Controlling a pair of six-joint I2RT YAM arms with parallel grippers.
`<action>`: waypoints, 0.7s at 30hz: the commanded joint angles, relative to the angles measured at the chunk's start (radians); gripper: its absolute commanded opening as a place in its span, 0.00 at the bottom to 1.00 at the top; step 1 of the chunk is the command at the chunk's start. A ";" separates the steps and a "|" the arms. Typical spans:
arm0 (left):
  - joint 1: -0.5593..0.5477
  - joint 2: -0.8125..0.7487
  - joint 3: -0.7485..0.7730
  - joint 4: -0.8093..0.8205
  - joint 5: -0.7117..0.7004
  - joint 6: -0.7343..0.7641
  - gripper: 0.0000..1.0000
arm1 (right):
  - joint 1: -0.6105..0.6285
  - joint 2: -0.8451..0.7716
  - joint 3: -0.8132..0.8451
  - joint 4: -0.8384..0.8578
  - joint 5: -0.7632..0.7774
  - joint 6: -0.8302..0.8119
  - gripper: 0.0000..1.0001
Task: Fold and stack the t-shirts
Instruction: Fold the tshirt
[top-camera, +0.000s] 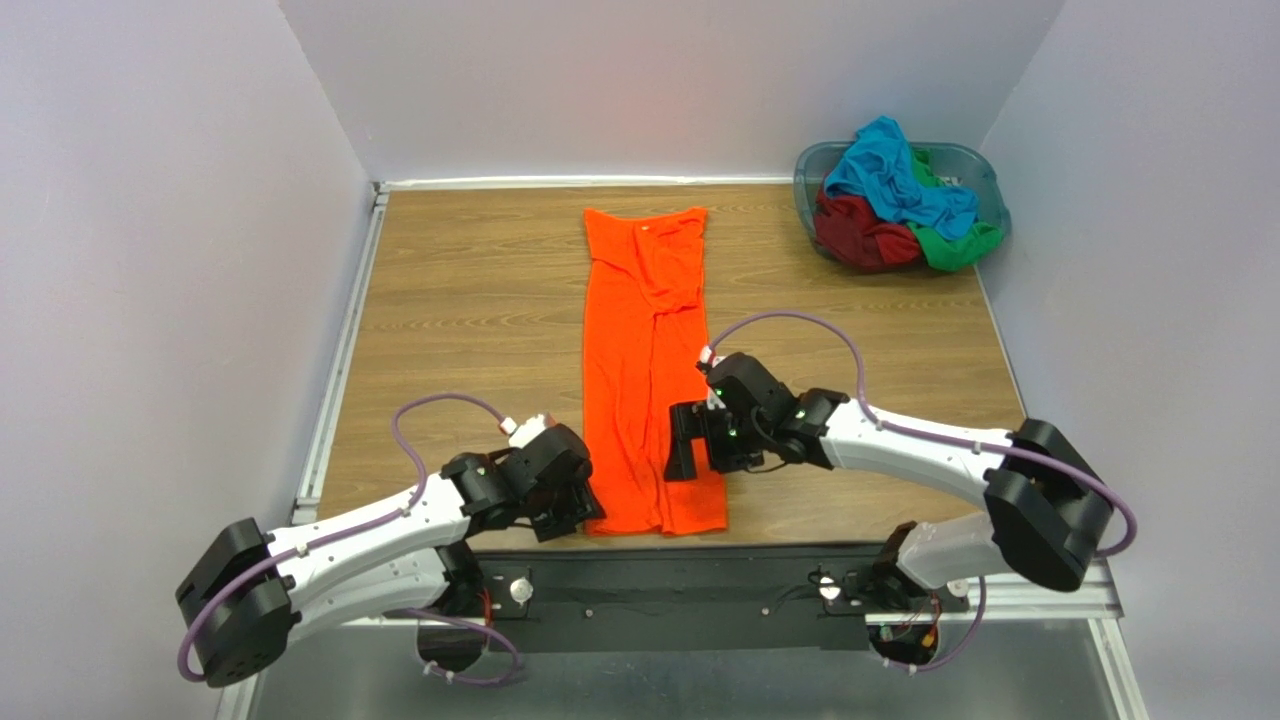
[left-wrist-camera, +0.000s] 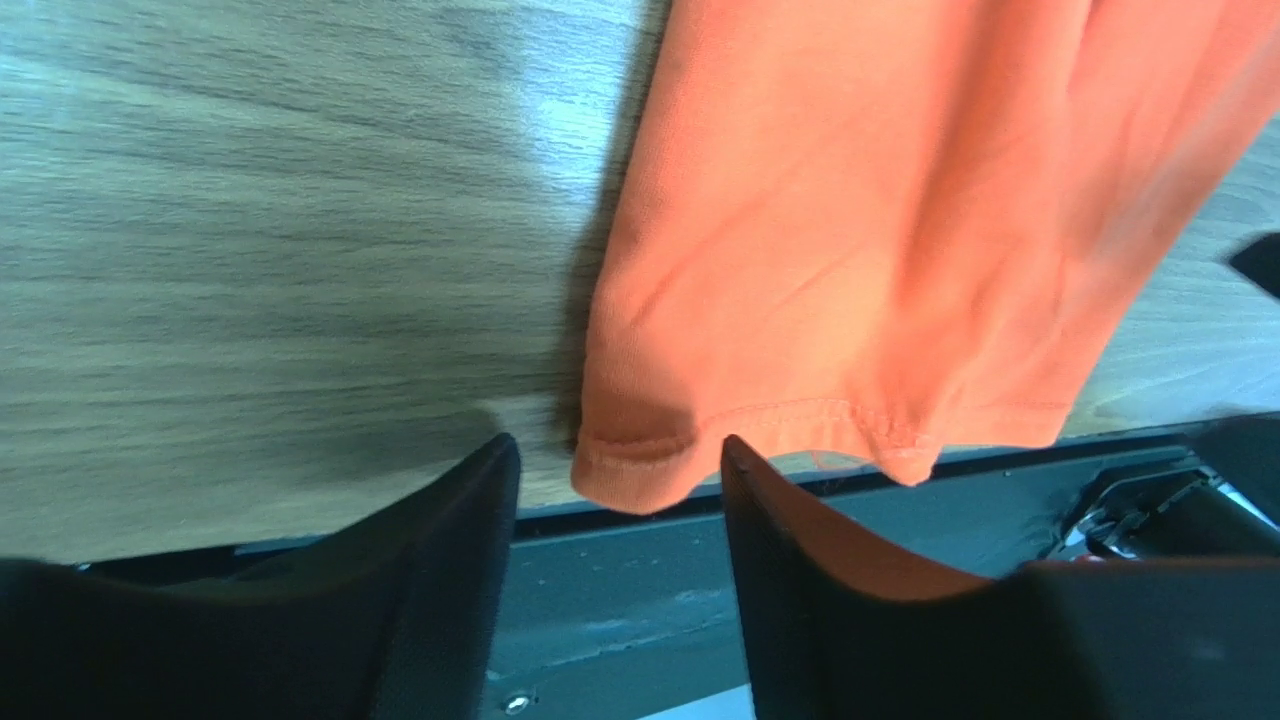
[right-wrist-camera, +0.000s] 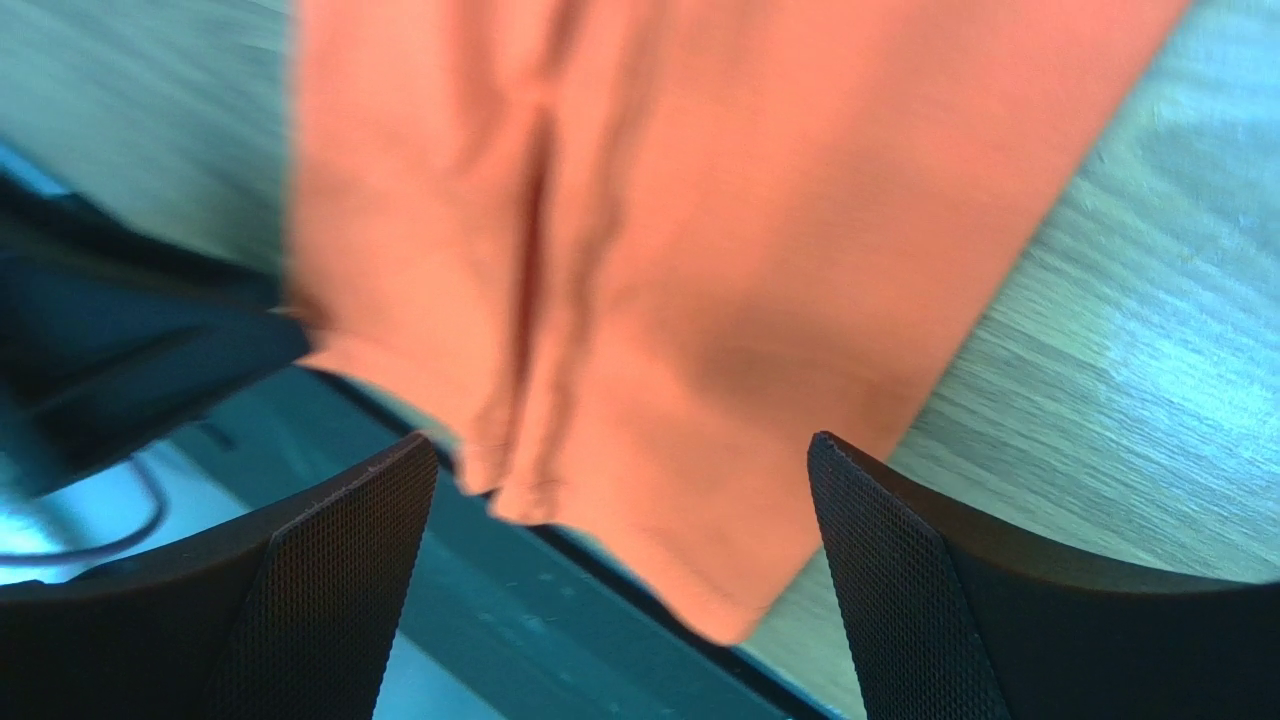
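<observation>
I should move my right gripper, which is above the t-shirt's strip and short of the hem's free corner, to that corner and pinch it before both grippers fold.
The orange t-shirt (top-camera: 646, 360) lies folded into a long narrow strip down the middle of the wooden table (top-camera: 466, 300), its hem hanging slightly over the near edge. My left gripper (top-camera: 580, 507) is at the hem's left corner. In the left wrist view that corner (left-wrist-camera: 639, 465) sits between the partly narrowed fingers of the left gripper (left-wrist-camera: 618, 444), with a gap on the left side, and the cloth runs on past the right finger. My right gripper (top-camera: 691, 450) hovers wide open over the lower right of the strip; its wrist view shows the right gripper (right-wrist-camera: 619, 441) above the orange cloth (right-wrist-camera: 721, 195). Turquoise (top-camera: 887, 165), dark red (top-camera: 860, 233) and green (top-camera: 954, 243) t-shirts are heaped in the basket.
The grey-blue basket (top-camera: 980, 162) stands at the far right corner. A black rail (top-camera: 661, 578) runs along the table's near edge under the hem. White walls close in the left, back and right sides.
</observation>
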 joint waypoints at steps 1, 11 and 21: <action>-0.006 0.015 -0.026 0.076 0.036 0.003 0.48 | -0.005 -0.064 0.036 -0.033 -0.014 -0.021 1.00; -0.006 0.018 -0.074 0.108 0.088 0.012 0.00 | -0.003 -0.127 0.008 -0.128 0.073 0.021 1.00; -0.006 -0.012 -0.098 0.104 0.112 0.000 0.00 | 0.049 -0.141 -0.070 -0.261 -0.037 0.014 1.00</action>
